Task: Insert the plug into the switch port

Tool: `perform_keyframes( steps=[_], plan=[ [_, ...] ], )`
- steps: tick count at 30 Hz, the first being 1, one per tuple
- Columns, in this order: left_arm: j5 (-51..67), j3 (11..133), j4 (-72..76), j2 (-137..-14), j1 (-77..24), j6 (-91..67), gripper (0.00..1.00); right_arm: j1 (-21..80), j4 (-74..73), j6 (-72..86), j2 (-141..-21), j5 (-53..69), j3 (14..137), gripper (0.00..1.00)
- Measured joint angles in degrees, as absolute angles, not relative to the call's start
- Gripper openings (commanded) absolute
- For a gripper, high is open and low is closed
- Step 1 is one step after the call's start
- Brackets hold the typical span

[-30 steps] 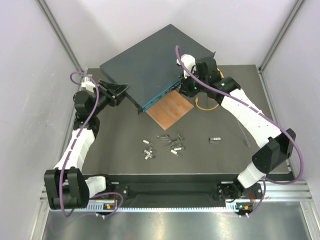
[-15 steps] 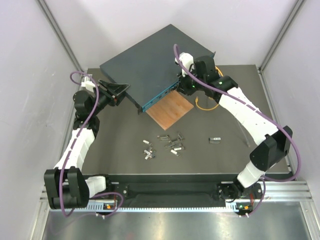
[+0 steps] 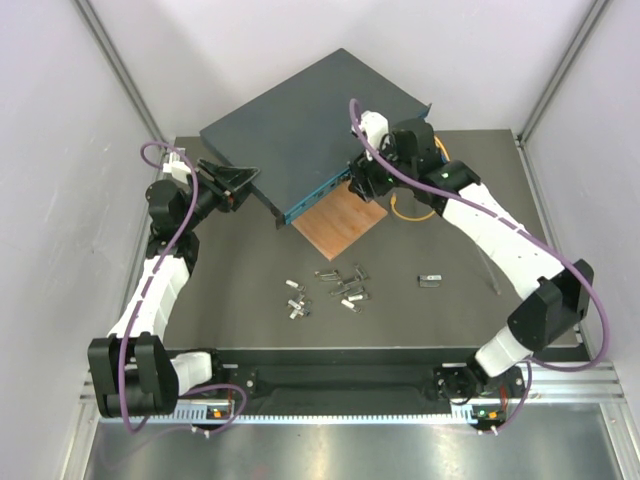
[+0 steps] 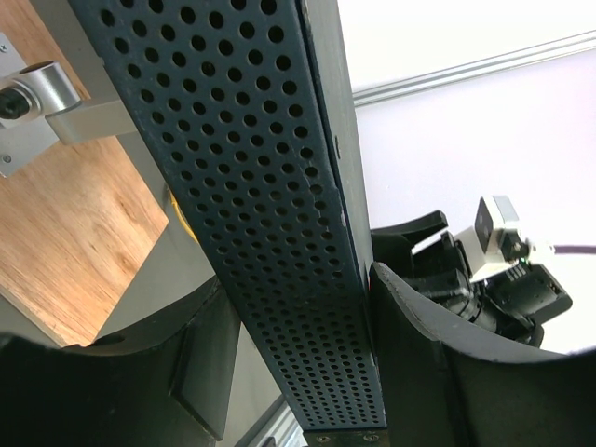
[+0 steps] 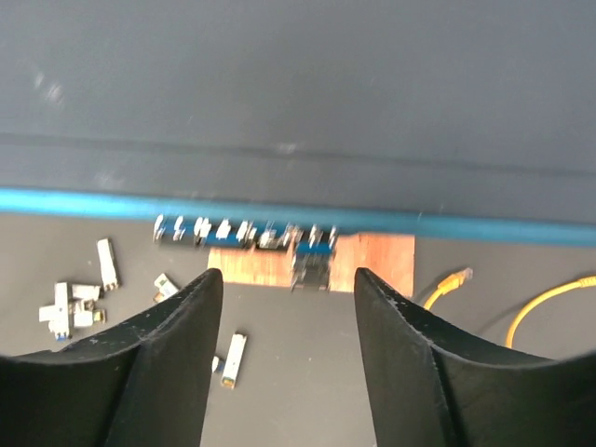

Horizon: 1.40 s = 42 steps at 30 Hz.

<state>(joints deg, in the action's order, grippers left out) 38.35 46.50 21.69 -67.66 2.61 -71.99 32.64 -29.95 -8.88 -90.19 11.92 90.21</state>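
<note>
The dark plug stands out further than the plugs next to it in the switch, so the robot's right gripper should close its fingers and press the plug's outer end in.
The switch, a flat dark blue-grey box, lies at the back with its teal front face towards the table. My left gripper is shut on its left corner. In the left wrist view the perforated side sits between the fingers. My right gripper hovers open and empty by the middle of the front face. In the right wrist view the teal strip with its row of sockets lies ahead of the gripper. A blurred dark plug sticks out of the row.
A thin brown board lies in front of the switch. Several loose plugs lie mid-table and one more to the right. A yellow cable loops under the right arm and shows in the right wrist view.
My right gripper has shifted a little to the left along the switch's front face. The left arm and the switch have not moved.
</note>
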Motion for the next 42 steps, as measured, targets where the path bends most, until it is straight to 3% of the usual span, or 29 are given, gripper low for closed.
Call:
perform_keyframes(
  steps=[8,15,33,42],
  plan=[
    [38.46,46.78,21.02,-67.66,2.61,-71.81,0.17,32.14,-30.04,-10.17,-84.62,13.56,85.34,0.59],
    [38.54,46.83,20.95,-67.66,2.61,-71.77,0.17,29.8,-30.33,-10.22,-83.4,14.7,83.37,0.43],
    [38.57,46.85,20.88,-67.66,2.61,-71.61,0.16,28.69,-23.9,-6.11,-86.19,15.64,83.72,0.27],
    [38.57,46.85,20.86,-67.66,2.61,-71.61,0.15,28.82,-22.46,-5.1,-87.22,16.45,84.42,0.14]
  ],
)
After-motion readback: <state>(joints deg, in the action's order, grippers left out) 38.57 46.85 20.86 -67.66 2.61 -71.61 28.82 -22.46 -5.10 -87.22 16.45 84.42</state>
